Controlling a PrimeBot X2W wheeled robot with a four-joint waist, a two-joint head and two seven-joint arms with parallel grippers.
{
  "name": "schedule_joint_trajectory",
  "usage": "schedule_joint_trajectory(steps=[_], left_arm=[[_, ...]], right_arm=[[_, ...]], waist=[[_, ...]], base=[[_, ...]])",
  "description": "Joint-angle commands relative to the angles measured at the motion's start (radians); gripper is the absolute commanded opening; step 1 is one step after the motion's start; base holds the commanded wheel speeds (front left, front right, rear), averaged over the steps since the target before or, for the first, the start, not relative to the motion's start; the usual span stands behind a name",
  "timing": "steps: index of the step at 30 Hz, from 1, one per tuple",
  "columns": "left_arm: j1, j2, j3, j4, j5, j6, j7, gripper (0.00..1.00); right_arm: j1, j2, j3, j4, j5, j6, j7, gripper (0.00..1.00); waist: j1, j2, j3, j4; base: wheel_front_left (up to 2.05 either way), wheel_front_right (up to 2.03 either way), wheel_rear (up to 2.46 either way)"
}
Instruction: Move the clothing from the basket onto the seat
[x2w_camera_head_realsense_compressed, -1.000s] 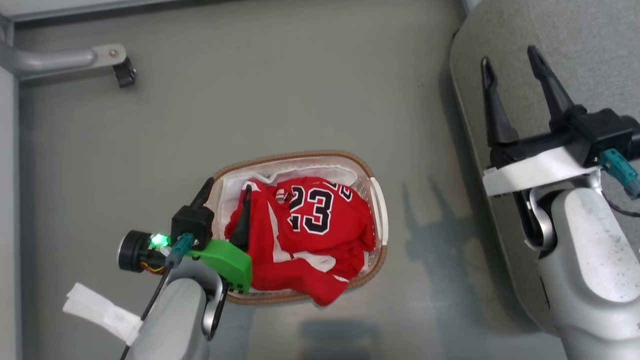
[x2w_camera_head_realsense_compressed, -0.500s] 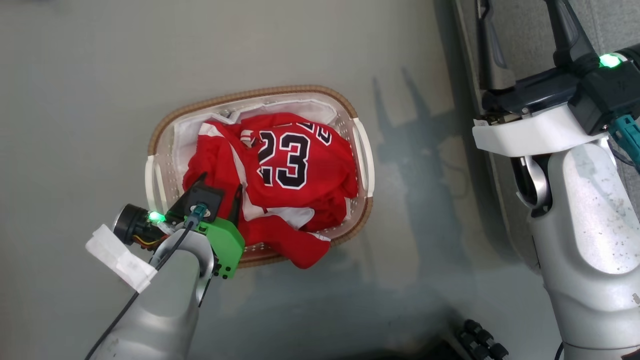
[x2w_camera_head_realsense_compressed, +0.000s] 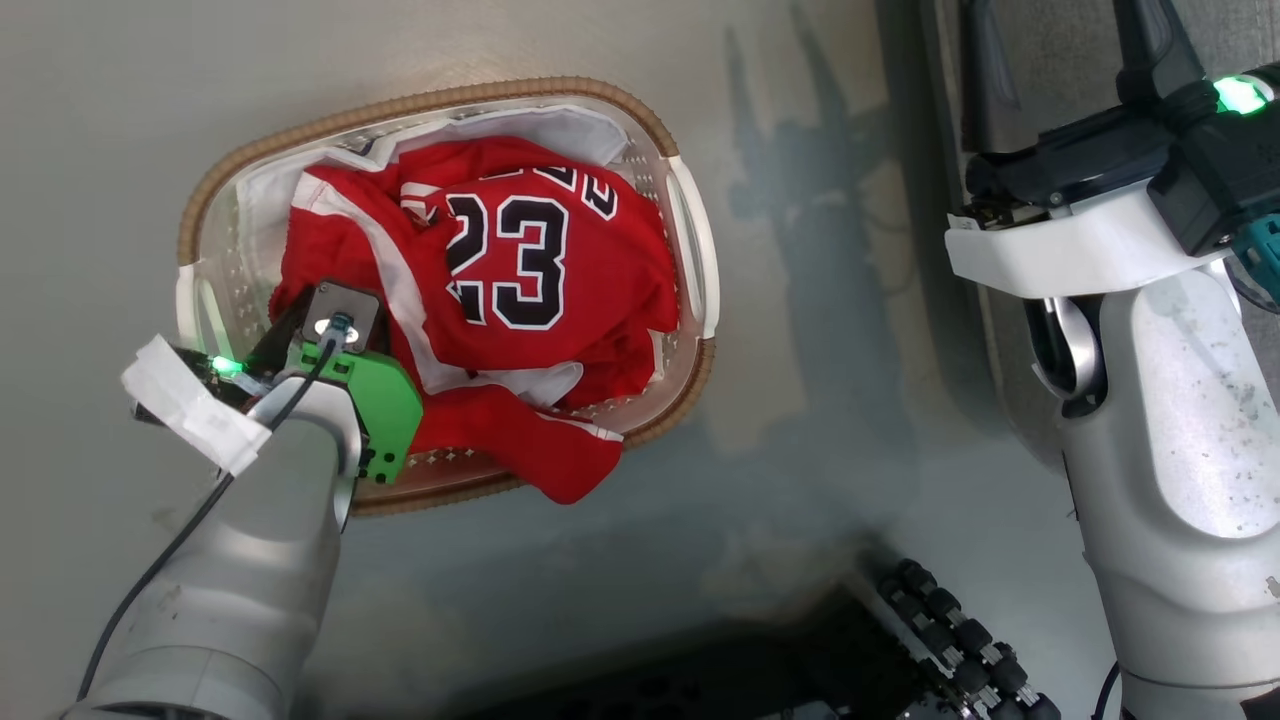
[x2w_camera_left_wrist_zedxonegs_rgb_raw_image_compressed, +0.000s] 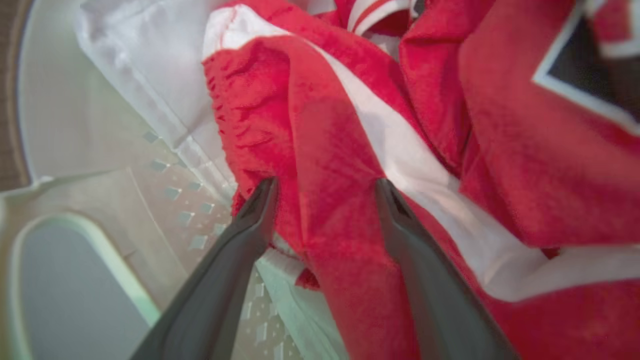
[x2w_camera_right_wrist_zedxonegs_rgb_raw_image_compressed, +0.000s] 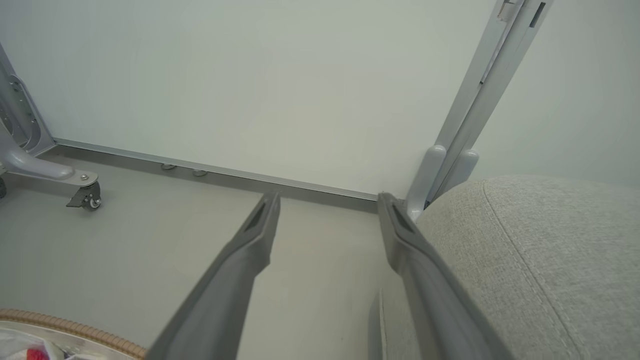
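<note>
The black-printed clothing (x2w_camera_head_realsense_compressed: 531, 262) will stay in the basket when I lift the striped piece, as a broad white stripe (x2w_camera_head_realsense_compressed: 397, 272) runs next to the printed clothing like another garment.
The clothing (x2w_camera_head_realsense_compressed: 560, 300), red with white trim and a black "23", is heaped in the basket (x2w_camera_head_realsense_compressed: 420, 100), a white perforated tub with a brown woven rim standing on the floor. My left gripper (x2w_camera_left_wrist_zedxonegs_rgb_raw_image_compressed: 326, 185) points down into the basket's left end. It is open, and its two dark fingertips press into the cloth on either side of a red fold (x2w_camera_left_wrist_zedxonegs_rgb_raw_image_compressed: 325, 150). In the head view the left wrist (x2w_camera_head_realsense_compressed: 335, 330) covers those fingers. My right gripper (x2w_camera_right_wrist_zedxonegs_rgb_raw_image_compressed: 328, 197) is open and holds nothing; it hangs in the air beside the grey woven seat (x2w_camera_right_wrist_zedxonegs_rgb_raw_image_compressed: 525, 260).
A white liner sheet (x2w_camera_left_wrist_zedxonegs_rgb_raw_image_compressed: 145, 65) lies under the red cloth. The basket's handle opening (x2w_camera_left_wrist_zedxonegs_rgb_raw_image_compressed: 65, 280) is close to my left finger. A grey frame foot with a caster (x2w_camera_right_wrist_zedxonegs_rgb_raw_image_compressed: 85, 195), a metal post (x2w_camera_right_wrist_zedxonegs_rgb_raw_image_compressed: 480, 100) and a pale wall stand beyond. My dark base (x2w_camera_head_realsense_compressed: 950, 640) shows at the bottom.
The head camera has tilted down, so the basket sits higher and further left in the picture. My left gripper has dropped deeper into the basket onto the red cloth. Both grippers stay open.
</note>
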Motion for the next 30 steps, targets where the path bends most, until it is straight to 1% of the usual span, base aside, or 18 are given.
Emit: schedule_joint_trajectory(steps=[1, 2, 4, 8, 9, 10, 11, 12, 17, 21, 25, 27, 30], left_arm=[[-0.022, 0.009, -0.003, 0.008, 0.003, 0.006, 0.026, 1.0], [-0.03, 0.011, -0.007, 0.011, 0.006, 0.003, 0.036, 1.0], [-0.042, 0.009, -0.014, 0.017, 0.0, -0.029, 0.057, 1.0], [-0.046, 0.009, -0.024, 0.024, -0.006, -0.065, 0.079, 1.0], [-0.048, 0.007, -0.027, 0.024, -0.01, -0.08, 0.08, 0.95], [-0.048, 0.003, -0.027, 0.023, -0.015, -0.091, 0.069, 0.44], [-0.047, 0.002, -0.027, 0.023, -0.017, -0.093, 0.067, 0.0], [-0.044, 0.0, -0.033, 0.023, -0.014, -0.095, 0.06, 0.0], [-0.025, -0.013, -0.037, 0.023, -0.026, -0.065, -0.001, 0.0], [0.001, -0.022, -0.048, 0.022, -0.03, -0.057, -0.046, 0.0], [0.04, -0.036, -0.066, 0.011, -0.027, -0.058, -0.07, 0.0], [0.059, -0.038, -0.075, -0.008, -0.027, -0.062, -0.076, 0.0], [0.1, -0.043, -0.073, -0.062, -0.044, -0.054, -0.081, 0.0]], right_arm=[[-0.008, 0.006, -0.002, -0.006, 0.002, 0.0, -0.004, 1.0], [-0.009, 0.007, -0.001, -0.007, 0.004, 0.0, -0.004, 1.0], [-0.01, 0.01, 0.0, -0.009, 0.008, 0.0, -0.004, 1.0], [-0.01, 0.014, -0.001, -0.008, 0.014, 0.0, -0.004, 1.0], [-0.01, 0.016, -0.001, -0.007, 0.017, 0.0, -0.004, 1.0], [-0.01, 0.017, -0.004, -0.004, 0.019, 0.0, -0.005, 1.0], [-0.007, 0.017, -0.006, -0.001, 0.02, 0.0, -0.005, 1.0], [-0.004, 0.018, -0.007, 0.002, 0.019, 0.0, -0.005, 1.0], [0.016, 0.02, -0.01, 0.019, 0.018, 0.0, -0.005, 1.0], [0.036, 0.02, -0.011, 0.039, 0.021, 0.0, -0.005, 1.0], [0.07, 0.02, -0.014, 0.059, 0.017, 0.0, -0.005, 1.0], [0.09, 0.02, -0.015, 0.07, 0.018, 0.0, -0.005, 1.0], [0.128, 0.019, -0.027, 0.084, 0.022, 0.0, -0.004, 1.0]], waist=[[-0.0001, 0.0, 0.028, -0.021], [-0.0001, 0.0, 0.032, -0.024], [-0.0001, 0.0, 0.039, -0.03], [-0.0001, 0.0, 0.044, -0.036], [-0.0001, 0.0, 0.044, -0.037], [-0.0001, 0.0, 0.042, -0.036], [-0.0001, 0.0, 0.038, -0.035], [-0.0001, 0.0, 0.033, -0.033], [-0.0001, 0.0, -0.011, -0.021], [-0.0001, 0.0, -0.078, -0.009], [-0.0001, 0.0, -0.161, 0.008], [-0.0001, 0.0, -0.202, 0.018], [-0.0001, 0.0, -0.269, 0.04]], base=[[0.0, 0.0, 0.0], [0.0, 0.0, 0.0], [0.0, 0.0, 0.0], [0.0, 0.0, 0.0], [0.0, 0.0, 0.0], [0.0, 0.0, 0.0], [0.0, 0.0, 0.0], [0.0, 0.0, 0.0], [0.0, 0.0, 0.0], [0.0, 0.0, 0.0], [0.0, 0.0, 0.0], [0.0, 0.0, 0.0], [0.0, 0.0, 0.0]])
